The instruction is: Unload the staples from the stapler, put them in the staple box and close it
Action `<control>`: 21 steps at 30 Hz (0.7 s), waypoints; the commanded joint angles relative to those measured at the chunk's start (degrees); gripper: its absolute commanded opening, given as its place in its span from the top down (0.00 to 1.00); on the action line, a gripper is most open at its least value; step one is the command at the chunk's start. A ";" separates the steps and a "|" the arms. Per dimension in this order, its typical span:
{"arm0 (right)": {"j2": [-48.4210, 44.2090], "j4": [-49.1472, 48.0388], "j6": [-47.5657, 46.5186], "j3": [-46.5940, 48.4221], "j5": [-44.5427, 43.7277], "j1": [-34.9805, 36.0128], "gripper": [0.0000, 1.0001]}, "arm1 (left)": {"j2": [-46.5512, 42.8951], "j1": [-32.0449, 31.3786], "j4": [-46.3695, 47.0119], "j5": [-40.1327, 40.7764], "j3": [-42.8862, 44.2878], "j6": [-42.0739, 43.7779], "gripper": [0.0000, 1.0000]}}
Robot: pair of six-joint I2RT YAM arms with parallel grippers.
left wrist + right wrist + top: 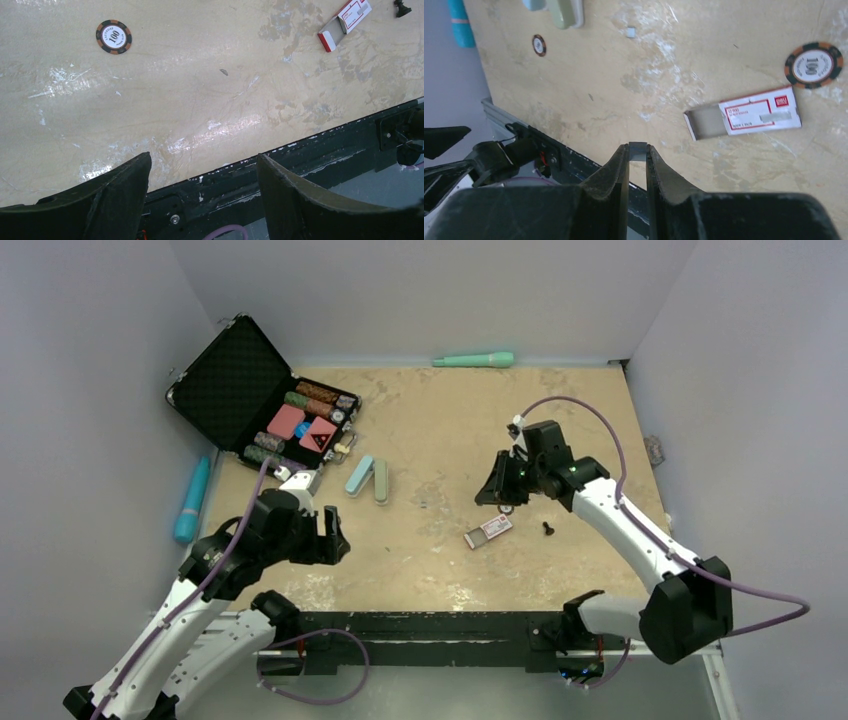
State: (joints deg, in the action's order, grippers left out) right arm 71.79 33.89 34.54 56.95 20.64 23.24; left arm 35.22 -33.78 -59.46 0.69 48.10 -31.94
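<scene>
The robot's right gripper should continue to go toward the staple box's end [474, 539] until the strip of staples [638, 151] is inside, since that end is open and clear for the strip.
Two staplers [368, 479] lie left of the table's centre, one pale blue and one green, side by side; their ends show at the top of the right wrist view [565, 11]. My right gripper [638, 153] is shut on a small grey strip of staples [638, 148], pinched at its fingertips above the table. In the top view, this gripper [500, 496] hangs just above a red-and-white staple box [488, 530] lying open. My left gripper [204, 156] stands open and empty over the table's near edge, at the near left [335, 540].
A black case [235, 390] of poker chips stands open at the back left. Loose chips [813, 65] [114, 36] lie on the table. A small black part [548, 529] sits right of the box. A teal cylinder [192, 498] lies far left, a mint tool [474, 360] at the back wall.
</scene>
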 commanded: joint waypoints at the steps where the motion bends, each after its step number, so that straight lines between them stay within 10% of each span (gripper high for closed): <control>1: -3.87 -0.41 2.23 -3.41 -3.53 0.28 1.00 | -0.26 0.29 0.74 0.24 0.04 -0.14 0.20; 21: 7.15 0.98 6.81 -4.22 -20.56 13.13 1.00 | -0.55 0.17 0.49 0.31 0.02 -0.36 0.21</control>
State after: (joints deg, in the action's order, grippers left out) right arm 77.23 35.68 41.56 51.40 3.25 36.32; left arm 35.22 -33.78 -59.48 0.67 48.10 -31.94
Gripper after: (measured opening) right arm 0.174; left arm 0.794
